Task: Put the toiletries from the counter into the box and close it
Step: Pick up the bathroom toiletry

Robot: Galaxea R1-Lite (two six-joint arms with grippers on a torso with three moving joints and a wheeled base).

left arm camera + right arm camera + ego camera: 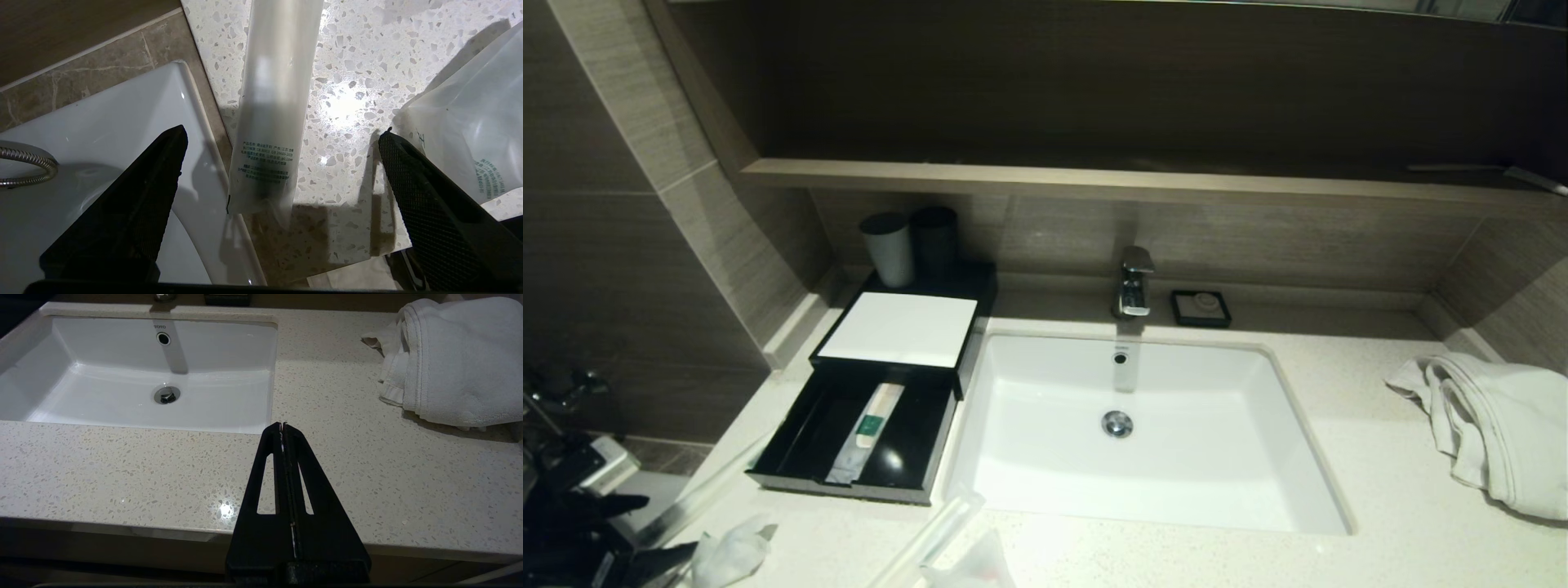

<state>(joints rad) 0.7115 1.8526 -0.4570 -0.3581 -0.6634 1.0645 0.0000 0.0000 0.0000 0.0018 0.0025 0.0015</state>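
Observation:
My gripper will lift the long clear packet [709,490], and the packet's end will bunch up into a narrow fold then, because it ends in a thin, rippled edge [272,208].
A black box [894,282] with a white top stands left of the sink, its drawer [800,441] pulled open. A white tube with a green label [872,420] lies in the drawer. A long clear packet [931,527] lies on the counter's left edge; in the left wrist view this packet [273,102] overhangs the edge. My left gripper [282,132] is open above that packet's end, one finger on each side, not touching it. A second clear packet [470,122] lies beside it. My right gripper [282,425] is shut and empty over the counter in front of the sink.
The white sink [1013,457] with a tap [1134,282] fills the middle. A white towel [1494,425] lies at the right. Two dark cups [888,245] stand on the back of the box. A crumpled white packet [731,555] lies at the front left. A soap dish [1201,308] sits by the tap.

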